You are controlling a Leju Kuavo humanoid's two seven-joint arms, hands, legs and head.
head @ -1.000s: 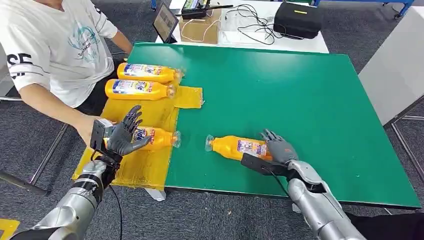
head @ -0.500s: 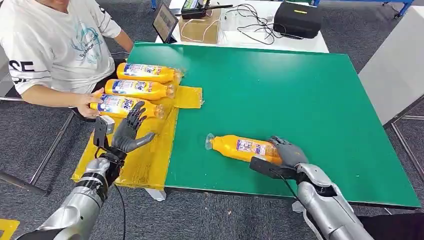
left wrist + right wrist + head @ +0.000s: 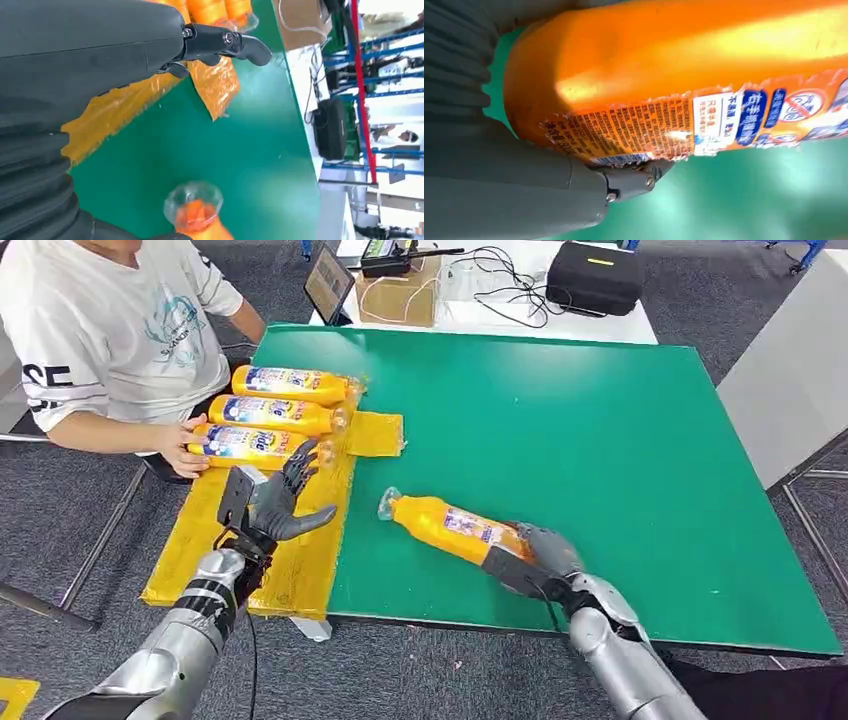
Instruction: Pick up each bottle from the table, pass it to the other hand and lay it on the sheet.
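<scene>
The orange bottle [image 3: 455,528] should stay in place instead of rolling when I lay it on the sheet, because the middle bottle [image 3: 275,414] lies there with its label up.
My right hand [image 3: 540,558] grips the base of an orange bottle [image 3: 447,527] and holds it tilted, cap end raised toward the left, over the green table [image 3: 600,430]. The right wrist view has that orange bottle [image 3: 684,75] pressed against the thumb [image 3: 574,185]. My left hand [image 3: 280,502] hovers open, fingers spread, above the yellow sheet [image 3: 290,540]. The left wrist view looks past its fingers [image 3: 225,42] at the held bottle's clear cap [image 3: 195,202]. Three orange bottles lie on the sheet's far end: the farthest [image 3: 295,385], the middle [image 3: 275,414], the nearest [image 3: 250,445].
A person in a white shirt [image 3: 110,330] sits at the left, one hand [image 3: 182,448] on the nearest laid bottle. Beyond the green table are a cardboard box [image 3: 400,295], cables and a black case [image 3: 597,278]. A white panel [image 3: 790,380] stands at the right.
My right hand closed on the bottle and lifted it leftward, cap end up. My left hand moved right and farther along the sheet. The person slid the third bottle up beside the other two.
</scene>
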